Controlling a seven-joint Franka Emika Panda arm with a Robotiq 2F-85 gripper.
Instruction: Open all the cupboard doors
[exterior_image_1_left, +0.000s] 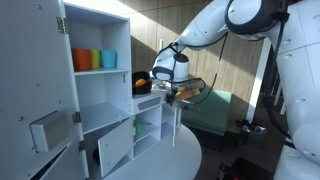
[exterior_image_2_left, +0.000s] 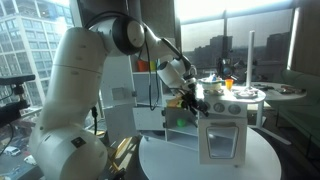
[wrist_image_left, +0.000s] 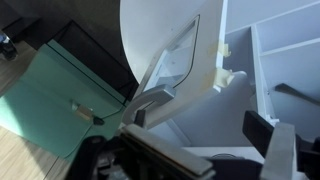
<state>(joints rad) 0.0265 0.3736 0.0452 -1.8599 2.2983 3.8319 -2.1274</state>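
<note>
Next, my gripper goes into the gap (wrist_image_left: 208, 118) behind the windowed door and pushes it wide from inside, since it is only ajar with its free edge (wrist_image_left: 217, 72) just ahead.
The white toy kitchen stands on a round white table (exterior_image_1_left: 185, 155). In an exterior view its large door with the grey dispenser panel (exterior_image_1_left: 45, 125) is swung wide open, and a small lower door (exterior_image_1_left: 115, 148) also stands open. My gripper (exterior_image_1_left: 170, 90) hovers at the kitchen's counter side and also shows in an exterior view (exterior_image_2_left: 190, 100). In the wrist view a white-framed door with a clear window (wrist_image_left: 170, 65) stands ajar just ahead of my open, empty gripper (wrist_image_left: 205, 115). Open shelves (wrist_image_left: 285, 50) lie beyond.
Coloured cups (exterior_image_1_left: 92, 59) sit on the upper shelf and an orange item (exterior_image_1_left: 141, 82) on the counter. The oven front (exterior_image_2_left: 222, 140) faces the other side. A green chair (exterior_image_1_left: 215, 110) stands past the table edge. Windows lie behind.
</note>
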